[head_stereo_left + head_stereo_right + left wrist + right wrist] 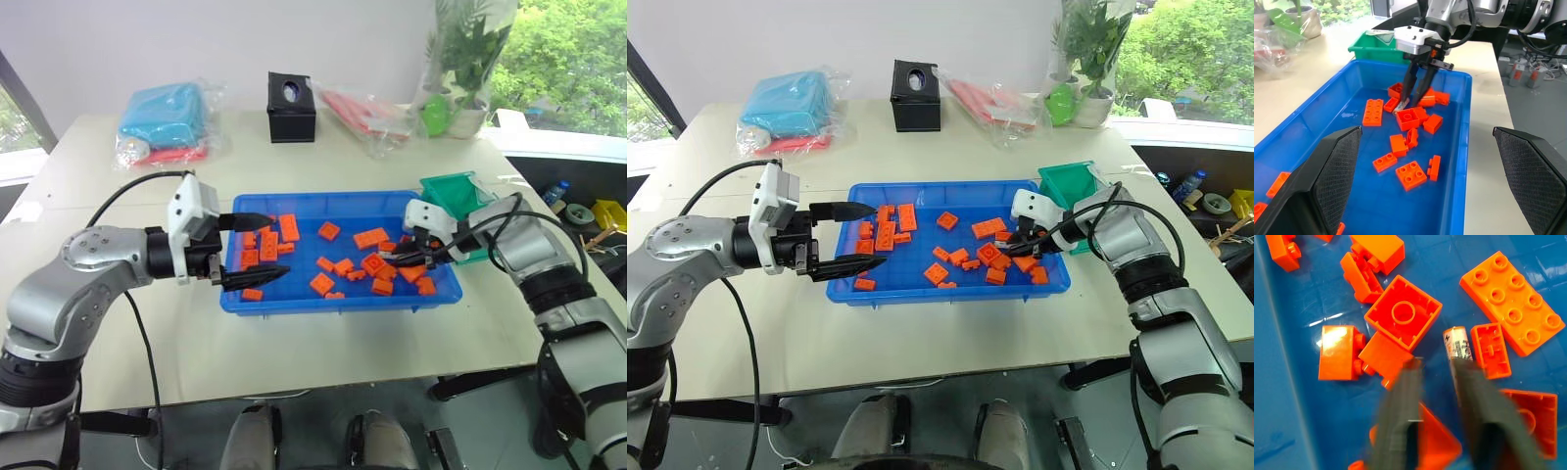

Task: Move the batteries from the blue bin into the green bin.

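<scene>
I should lift my right gripper clear, open it wide, turn it and straddle the battery [1457, 342] before closing, because the battery lies [1455, 355] under the end of one of its fingers.
The blue bin [333, 305] lies in front of me with several orange blocks [375, 262] scattered in it. One silvery battery [1459, 345] lies on its floor among the blocks at the right end. My right gripper [404, 262] reaches down to it. In the left wrist view its fingertips [1404, 102] are apart, close to the battery [1399, 108], and they do not pinch it. The green bin [453, 194] stands just beyond the blue bin's far right corner. My left gripper [274, 245] hangs open over the blue bin's left end, holding nothing.
At the back of the table are a bagged light-blue bundle [165, 117], a black box [291, 106], a bag of red items [364, 113] and a potted plant [460, 59]. The table edge [509, 348] runs close behind my right arm.
</scene>
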Controlling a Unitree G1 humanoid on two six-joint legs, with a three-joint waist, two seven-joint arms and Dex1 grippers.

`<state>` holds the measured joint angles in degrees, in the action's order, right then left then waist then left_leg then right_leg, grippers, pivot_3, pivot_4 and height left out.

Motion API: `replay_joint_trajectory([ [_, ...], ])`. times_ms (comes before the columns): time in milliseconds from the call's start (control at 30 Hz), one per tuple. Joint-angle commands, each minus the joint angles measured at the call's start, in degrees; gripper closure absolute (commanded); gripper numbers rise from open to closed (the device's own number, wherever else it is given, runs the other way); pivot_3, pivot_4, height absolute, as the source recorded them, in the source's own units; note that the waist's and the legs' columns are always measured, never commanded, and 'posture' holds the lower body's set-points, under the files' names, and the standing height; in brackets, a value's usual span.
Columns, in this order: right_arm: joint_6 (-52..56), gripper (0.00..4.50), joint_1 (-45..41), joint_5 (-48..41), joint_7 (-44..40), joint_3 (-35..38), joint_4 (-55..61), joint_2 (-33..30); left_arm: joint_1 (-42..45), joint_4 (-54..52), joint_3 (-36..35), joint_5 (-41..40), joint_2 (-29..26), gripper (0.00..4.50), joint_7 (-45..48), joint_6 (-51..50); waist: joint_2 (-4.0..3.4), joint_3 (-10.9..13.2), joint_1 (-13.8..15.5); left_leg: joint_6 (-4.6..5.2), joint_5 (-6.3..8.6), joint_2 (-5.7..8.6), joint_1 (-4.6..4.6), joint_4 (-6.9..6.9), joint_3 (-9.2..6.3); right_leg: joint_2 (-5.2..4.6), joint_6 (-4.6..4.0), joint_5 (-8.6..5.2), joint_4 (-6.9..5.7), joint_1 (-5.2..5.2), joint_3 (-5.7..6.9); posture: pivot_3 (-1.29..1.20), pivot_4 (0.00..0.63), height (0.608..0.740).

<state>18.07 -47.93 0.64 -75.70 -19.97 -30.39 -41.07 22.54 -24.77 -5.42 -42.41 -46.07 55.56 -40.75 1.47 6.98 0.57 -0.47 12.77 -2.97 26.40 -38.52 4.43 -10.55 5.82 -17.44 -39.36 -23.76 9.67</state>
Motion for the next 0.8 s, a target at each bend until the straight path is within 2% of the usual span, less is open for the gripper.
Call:
replay_joint_trajectory([
  [33, -1.03, 4.38, -1.73, 1.24, 0.39, 0.52, -2.54, 1.00, 0.22, -1.08, -1.60, -0.53, -0.42, 0.00, -0.34, 0.51, 0.00, 0.00, 0.02, 0.00, 0.01, 0.00, 0.01, -0.06, -0.01, 0.00, 0.00, 0.00, -0.02, 0.01, 0.01, 0.00, 0.150, 0.636],
  [267, -0.76, 4.38, -2.67, 2.20, -0.73, 0.83, -4.24, 1.42, 0.41, -0.57, -1.45, -0.34, -0.27, 0.00, -0.34, 1.01, -0.05, 0.03, 0.15, -0.06, 0.32, 0.00, 0.05, -0.51, -0.05, -0.02, -0.01, -0.01, -0.05, 0.18, 0.03, 0.00, 0.150, 0.636],
  [333, -0.07, 3.88, -2.68, 1.95, -1.26, 1.25, -3.54, 1.43, 0.47, -0.44, -1.39, -0.25, -0.19, 0.00, -0.33, 1.14, -0.07, 0.04, 0.17, -0.05, 0.32, 0.01, 0.08, -0.54, -0.05, -0.04, -0.01, -0.01, -0.05, 0.18, 0.02, 0.00, 0.150, 0.636],
  [400, -0.45, 3.18, -2.83, 2.70, -0.09, 1.22, -3.95, 1.78, 0.51, -0.25, -1.26, -0.09, -0.09, 0.00, -0.28, 1.33, -0.07, 0.04, 0.14, -0.03, 0.32, 0.02, 0.08, -0.54, -0.06, -0.04, -0.01, -0.01, -0.05, 0.19, 0.02, 0.00, 0.150, 0.636],
  [600, -1.07, 0.12, -2.62, 3.61, 0.57, 0.96, -4.90, 1.88, 0.58, -0.13, -0.91, 0.16, 0.22, 0.00, -0.33, 1.64, -0.07, 0.04, 0.15, -0.06, 0.33, 0.01, 0.07, -0.55, -0.06, -0.04, 0.00, -0.01, -0.05, 0.20, 0.03, 0.00, 0.150, 0.636],
  [800, -1.56, 0.05, -2.41, 4.02, 1.04, 0.94, -5.50, 1.82, 0.16, -0.05, -0.94, 0.39, 0.15, 0.00, -0.21, 2.15, -0.06, 0.04, 0.16, -0.06, 0.33, 0.01, 0.07, -0.55, -0.06, -0.04, 0.00, -0.01, -0.05, 0.20, 0.03, 0.00, 0.150, 0.636],
])
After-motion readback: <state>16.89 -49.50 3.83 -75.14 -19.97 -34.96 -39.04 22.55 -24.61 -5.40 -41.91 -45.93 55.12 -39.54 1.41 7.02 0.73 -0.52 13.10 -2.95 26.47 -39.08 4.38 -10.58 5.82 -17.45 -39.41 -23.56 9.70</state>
